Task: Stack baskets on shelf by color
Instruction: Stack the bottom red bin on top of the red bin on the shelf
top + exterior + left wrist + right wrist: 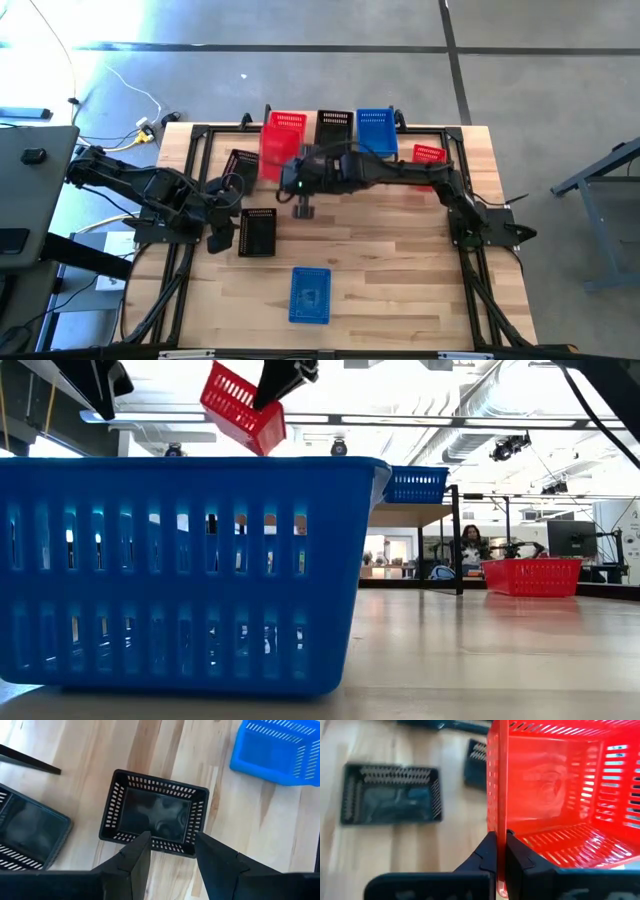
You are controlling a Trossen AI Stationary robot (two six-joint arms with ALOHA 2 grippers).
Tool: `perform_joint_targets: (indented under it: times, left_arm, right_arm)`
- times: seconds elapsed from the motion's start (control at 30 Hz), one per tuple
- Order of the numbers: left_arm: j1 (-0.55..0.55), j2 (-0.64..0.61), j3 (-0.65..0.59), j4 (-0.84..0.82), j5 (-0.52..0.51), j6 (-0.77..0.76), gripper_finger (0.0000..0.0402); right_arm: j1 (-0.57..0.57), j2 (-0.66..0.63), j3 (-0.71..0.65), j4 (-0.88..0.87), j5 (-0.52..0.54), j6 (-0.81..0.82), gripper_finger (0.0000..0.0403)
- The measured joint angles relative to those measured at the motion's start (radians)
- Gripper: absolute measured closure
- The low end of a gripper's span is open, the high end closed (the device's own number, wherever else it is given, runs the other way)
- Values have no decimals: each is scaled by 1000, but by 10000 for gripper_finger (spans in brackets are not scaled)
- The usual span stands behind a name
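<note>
The held red basket's rim (278, 152) is pinched and that basket's bottom is free, so the robot's right gripper should keep moving toward the shelf's red basket (288, 119) and let go once the two baskets nest.
My right gripper (501, 851) is shut on a red basket (560, 795), which hangs tilted in the air (243, 405) by the shelf's left end (275, 155). A black basket (335, 125) and a blue basket (377, 130) stand on the shelf (420, 510). My left gripper (172, 857) is part open, high above the near long wall of a black basket (155, 815) that rests flat on the table (257, 232). It touches nothing. My right gripper pinches one side wall of the red basket at its rim (498, 822), with one finger inside the basket and one outside. The basket is lifted clear of the table and hangs tilted below the fingers, its open side facing up.
A third black basket (240, 165) lies left of the shelf. A blue basket (310, 295) sits near the table's front edge and fills the low view (180, 570). Another red basket (428, 155) stands on the table to the right. Bare wood lies between them.
</note>
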Motion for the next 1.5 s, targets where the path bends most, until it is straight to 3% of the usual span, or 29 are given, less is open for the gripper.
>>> perform_joint_targets:
  times: [0.27, 0.6, 1.5]
  left_arm:
    - [22, 0, 0, 0, 0, -3, 259]
    - [52, 0, 0, 0, -4, 0, 259]
    - [105, 0, 0, 0, -4, 1, 259]
  right_arm:
    - [-105, 0, 0, 50, -5, -2, 403]
    - [-199, 2, -16, 61, -96, -25, 403]
    - [-214, 28, -17, 30, -92, -101, 403]
